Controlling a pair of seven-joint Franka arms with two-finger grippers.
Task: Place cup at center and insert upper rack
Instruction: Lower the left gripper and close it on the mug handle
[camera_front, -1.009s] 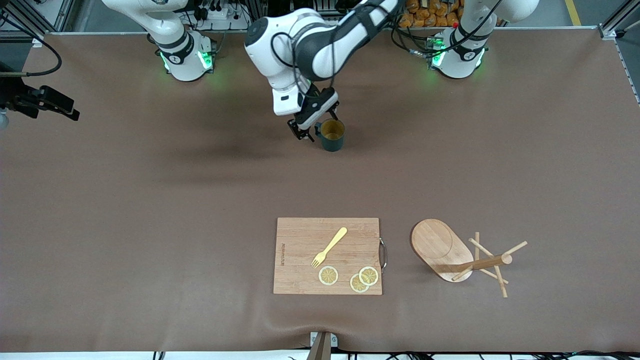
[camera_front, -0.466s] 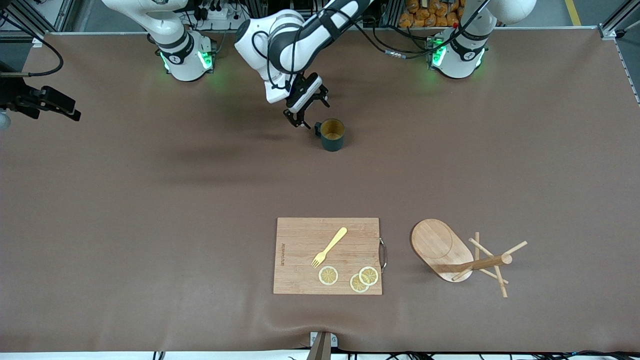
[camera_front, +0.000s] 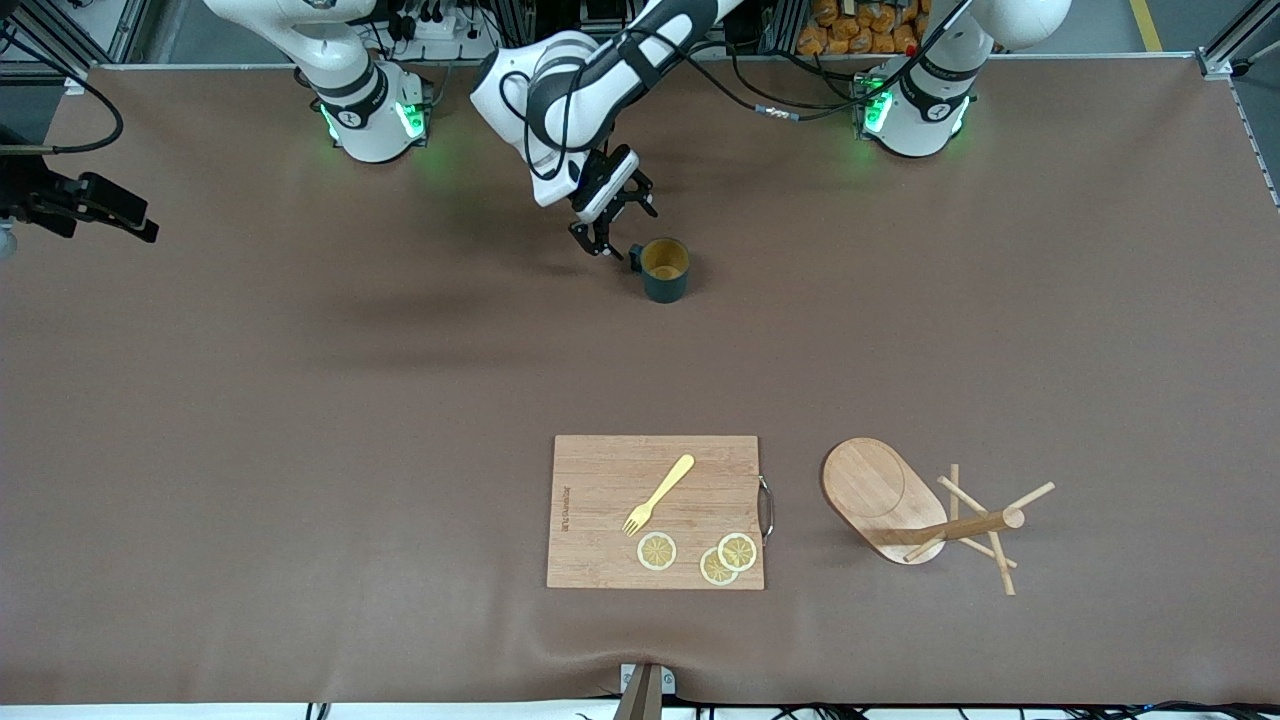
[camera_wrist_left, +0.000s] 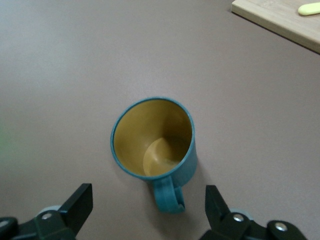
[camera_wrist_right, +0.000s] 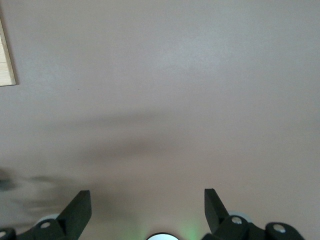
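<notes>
The robot will find the dark teal cup (camera_front: 665, 287) empty when it tips the cup sideways, because the tan inside (camera_front: 665, 259) can be seen clear to the bottom.
The dark teal cup (camera_front: 665, 268) stands upright on the brown table, its tan inside showing and its handle turned toward my left gripper (camera_front: 612, 230). That gripper hangs open over bare table just beside the handle, touching nothing. In the left wrist view the cup (camera_wrist_left: 152, 137) sits ahead of the left gripper (camera_wrist_left: 147, 207), with the handle (camera_wrist_left: 168, 196) between the spread fingers but clear of both. The upper rack (camera_front: 905, 510) stands upright on its base near the front edge, pegs splayed. My right gripper (camera_wrist_right: 147, 207) is open over bare table, and that arm waits.
A wooden cutting board (camera_front: 655, 510) lies beside the rack, carrying a yellow fork (camera_front: 660, 493) and three lemon slices (camera_front: 722, 558). A black camera mount (camera_front: 85, 200) juts in at the right arm's end of the table.
My left gripper has drawn up and away from the cup's handle, still open. The cup stays upright where it stood. Nothing else moved.
</notes>
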